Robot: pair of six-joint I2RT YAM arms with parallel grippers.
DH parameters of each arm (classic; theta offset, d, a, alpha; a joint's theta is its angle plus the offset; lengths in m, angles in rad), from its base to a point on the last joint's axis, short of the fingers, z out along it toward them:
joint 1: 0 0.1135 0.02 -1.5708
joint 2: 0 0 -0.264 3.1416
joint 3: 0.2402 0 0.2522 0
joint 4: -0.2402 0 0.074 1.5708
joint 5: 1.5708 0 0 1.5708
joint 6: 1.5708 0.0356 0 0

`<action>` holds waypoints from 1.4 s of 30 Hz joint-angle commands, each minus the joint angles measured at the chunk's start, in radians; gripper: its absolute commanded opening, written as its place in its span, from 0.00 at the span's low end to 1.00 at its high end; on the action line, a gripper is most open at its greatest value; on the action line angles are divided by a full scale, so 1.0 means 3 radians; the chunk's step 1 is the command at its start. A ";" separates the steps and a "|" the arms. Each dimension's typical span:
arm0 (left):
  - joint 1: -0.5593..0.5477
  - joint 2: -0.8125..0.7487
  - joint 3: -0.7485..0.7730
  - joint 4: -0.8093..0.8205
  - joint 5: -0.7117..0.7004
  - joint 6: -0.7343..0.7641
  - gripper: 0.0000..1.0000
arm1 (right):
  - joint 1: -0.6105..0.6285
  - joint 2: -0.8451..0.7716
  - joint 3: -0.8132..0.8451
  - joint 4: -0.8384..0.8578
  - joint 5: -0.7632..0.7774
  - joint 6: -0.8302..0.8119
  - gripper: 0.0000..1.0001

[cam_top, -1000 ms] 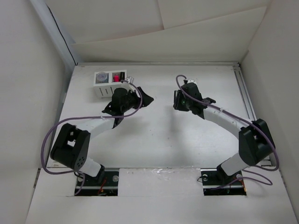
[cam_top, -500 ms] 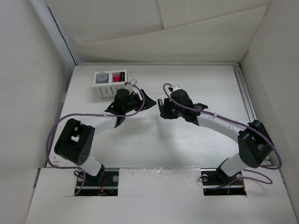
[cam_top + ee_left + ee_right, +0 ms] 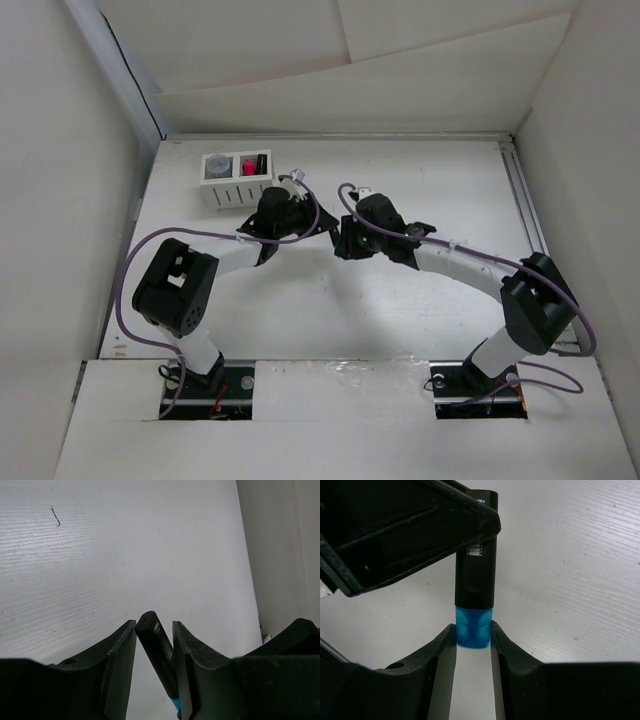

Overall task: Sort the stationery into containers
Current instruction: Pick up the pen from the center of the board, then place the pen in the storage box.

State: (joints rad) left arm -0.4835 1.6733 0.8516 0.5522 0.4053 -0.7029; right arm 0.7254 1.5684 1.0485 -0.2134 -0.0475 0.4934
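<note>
The robot's right gripper is holding the blue cap (image 3: 474, 627) far from the white box, so the left gripper should close on the black body (image 3: 475, 582) and bring the highlighter over.
A highlighter with a black body (image 3: 476, 575) and a blue cap (image 3: 474, 627) hangs between the two grippers above the table's middle. My right gripper (image 3: 473, 635) is shut on the blue cap. My left gripper (image 3: 154, 630) has its jaws around the black body (image 3: 157, 652); the body leans on one finger, with a gap at the other. In the top view the left gripper (image 3: 322, 226) and right gripper (image 3: 345, 240) meet tip to tip. The white two-compartment box (image 3: 222, 193) at the back left holds the grey roll (image 3: 216, 167) and a pink-capped highlighter (image 3: 247, 167).
White walls close in the table on the left, back and right. A metal rail (image 3: 525, 210) runs along the right edge. Purple cables loop from both arms. The left gripper's finger (image 3: 410, 530) fills the upper left of the right wrist view.
My right arm has swung left with the highlighter toward the table's middle. My left gripper has turned right to meet it, and its jaws now straddle the black body.
</note>
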 commanded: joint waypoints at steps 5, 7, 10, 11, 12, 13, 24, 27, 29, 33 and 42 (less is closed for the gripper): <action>-0.0025 0.0011 0.0137 0.0143 0.0040 0.0006 0.21 | 0.0062 0.0018 0.0202 0.0210 -0.0113 -0.0039 0.17; -0.0025 -0.0019 0.0137 0.0143 0.0004 0.0006 0.15 | 0.0062 0.0018 0.0202 0.0210 -0.0082 -0.0039 0.17; -0.0025 -0.0121 0.0106 0.0108 -0.0083 0.0037 0.11 | 0.0062 -0.0013 0.0202 0.0210 -0.0052 -0.0039 0.31; -0.0025 -0.0152 0.0106 0.0108 -0.0083 0.0037 0.09 | 0.0062 -0.0013 0.0202 0.0210 -0.0051 -0.0039 0.33; 0.0006 -0.0153 0.0066 0.0108 -0.0113 0.0037 0.08 | 0.0062 -0.0043 0.0202 0.0210 -0.0051 -0.0070 0.38; 0.0006 -0.0203 0.0035 0.0108 -0.0114 0.0037 0.08 | 0.0062 -0.0043 0.0202 0.0210 -0.0051 -0.0070 0.41; 0.0114 -0.0505 0.0137 -0.0184 -0.0476 0.0190 0.02 | 0.0001 -0.0529 0.0105 0.0180 0.0041 -0.0101 0.66; 0.0154 -0.0582 0.0249 -0.0347 -0.0599 0.0267 0.02 | -0.0030 -0.0667 0.0074 0.0149 0.0041 -0.0101 0.67; 0.0297 -0.0623 0.0280 -0.0383 -0.0635 0.0267 0.02 | -0.0065 -0.0764 0.0038 0.0113 0.0107 -0.0131 0.71; 0.0817 -0.0750 0.0311 -0.0317 -0.0538 0.0094 0.02 | -0.0213 -0.0902 -0.0079 0.0083 0.0138 -0.0162 0.73; 0.1034 -0.0869 0.0602 -0.0424 -0.1626 0.0103 0.03 | -0.0439 -0.1005 -0.0288 0.0184 0.0071 -0.0193 0.73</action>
State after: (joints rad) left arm -0.1627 1.4445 0.9413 0.4149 0.0593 -0.6891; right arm 0.6086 1.3018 0.9783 -0.2081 -0.0261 0.4484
